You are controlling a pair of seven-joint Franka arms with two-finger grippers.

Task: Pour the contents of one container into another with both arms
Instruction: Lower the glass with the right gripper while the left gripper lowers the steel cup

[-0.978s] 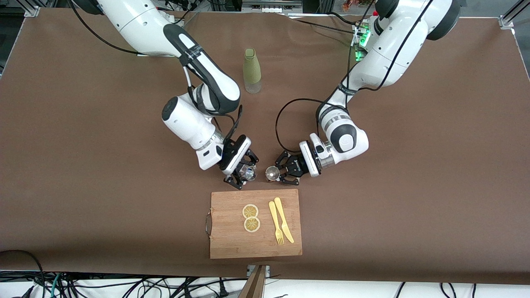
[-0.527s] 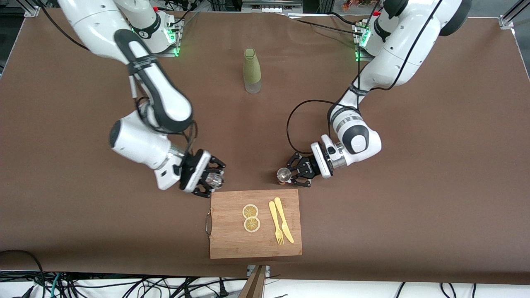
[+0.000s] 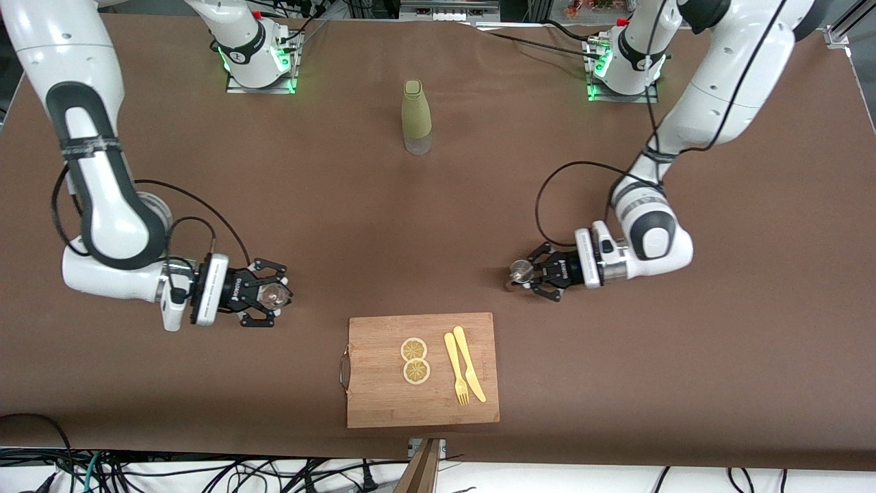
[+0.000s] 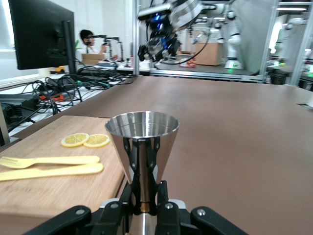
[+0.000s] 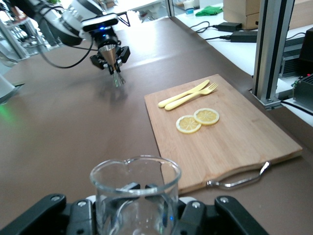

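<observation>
My right gripper is lowering the tiny clear glass cup (image 3: 274, 296), which hangs upright and free of the cutting board, so it should continue going down until the cup's base touches the brown table (image 3: 256, 249).
My right gripper (image 3: 272, 295) is shut on the tiny clear glass cup (image 3: 276, 294), held upright low over the brown table toward the right arm's end. In the right wrist view the cup (image 5: 135, 196) stands between the black fingers (image 5: 193, 218). My left gripper (image 3: 528, 274) is shut on the silver jigger (image 3: 521, 272), low over the table toward the left arm's end. The left wrist view shows the jigger (image 4: 142, 142) upright, pinched at its narrow waist by my left gripper (image 4: 145, 196). The two vessels are far apart.
A wooden cutting board (image 3: 383, 404) lies between the grippers, nearer the front camera, with two lemon slices (image 3: 415, 360) and a yellow fork and knife (image 3: 464, 373) on it. A tall olive-green bottle (image 3: 416, 116) stands farther back, mid-table.
Both grippers have swung apart from the middle of the table, each toward its own arm's end, still holding the cup and the jigger. The cup is still upright.
</observation>
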